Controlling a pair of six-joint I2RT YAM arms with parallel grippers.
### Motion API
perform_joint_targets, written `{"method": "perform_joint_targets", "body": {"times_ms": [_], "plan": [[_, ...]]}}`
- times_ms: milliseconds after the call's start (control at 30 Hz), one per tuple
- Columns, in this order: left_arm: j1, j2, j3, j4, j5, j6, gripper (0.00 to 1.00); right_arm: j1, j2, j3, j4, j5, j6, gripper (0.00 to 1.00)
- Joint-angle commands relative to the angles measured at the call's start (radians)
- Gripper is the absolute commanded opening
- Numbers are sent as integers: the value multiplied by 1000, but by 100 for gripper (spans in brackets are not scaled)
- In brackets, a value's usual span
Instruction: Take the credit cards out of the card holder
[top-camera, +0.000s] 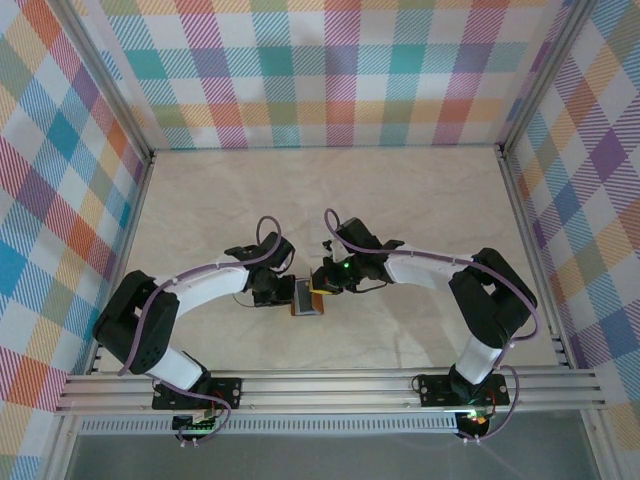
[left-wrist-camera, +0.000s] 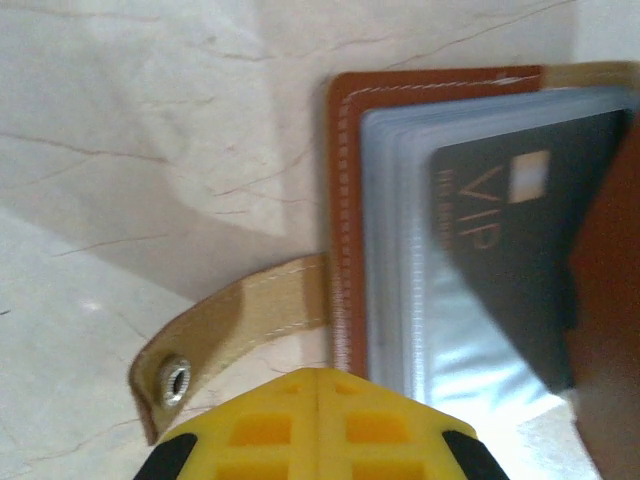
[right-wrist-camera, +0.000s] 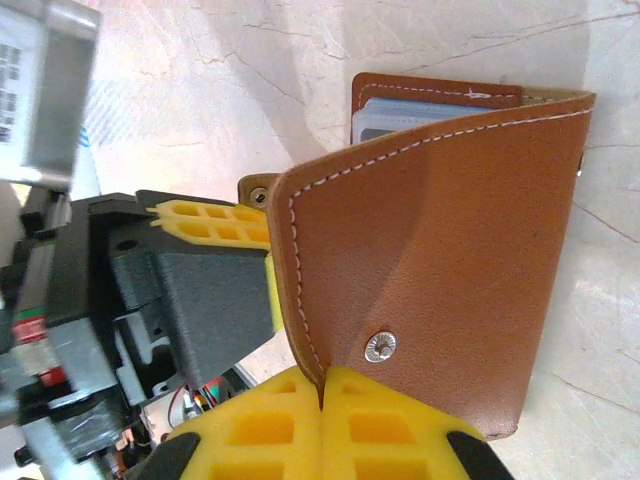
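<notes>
Next, I lay open the cover flap (right-wrist-camera: 430, 250) in my right gripper, as it hangs over the VIP card, then let it go and pinch the VIP card's edge (left-wrist-camera: 566, 345).
The card holder (top-camera: 306, 300), brown leather, lies open on the table between both arms. My right gripper (right-wrist-camera: 322, 385) is shut on the edge of its raised cover flap (right-wrist-camera: 450, 250), just beside the metal snap stud (right-wrist-camera: 380, 346). Inside, grey sleeves (left-wrist-camera: 400, 220) hold a dark credit card (left-wrist-camera: 500, 260) marked VIP, which sits tucked in its slot. My left gripper (left-wrist-camera: 318, 378) is shut, its tips at the holder's stitched left edge (left-wrist-camera: 345, 200) next to the tan snap tab (left-wrist-camera: 230, 335). Nothing shows between its fingers.
The pale marble tabletop (top-camera: 330, 190) is walled by plaid panels (top-camera: 330, 70) at the back and on both sides. An aluminium rail (top-camera: 330, 388) runs along the near edge by the arm bases. The two grippers sit close together over the holder.
</notes>
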Motion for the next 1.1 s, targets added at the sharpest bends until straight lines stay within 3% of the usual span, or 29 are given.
{"method": "perform_joint_targets", "body": {"times_ms": [0,367,500,600,733,900,1067], "plan": [[-13,-13,46,15,55,-36,0,0,25,10,-65,10,-31,0],[-32,120,74,100,110,-48,1,1,4,24,-81,6,-29,0],[-32,160,80,42,34,-22,0,0,-8,28,-118,35,-45,1],[-32,141,59,26,4,-16,0,1,-27,40,-221,132,-85,14],[-32,120,36,24,-2,-17,0,1,-49,50,-377,352,-142,36],[-32,109,25,22,-7,-17,0,-5,-47,22,-447,564,-197,47],[-32,92,43,1,-13,-14,0,-7,8,-16,-395,583,-211,57]]}}
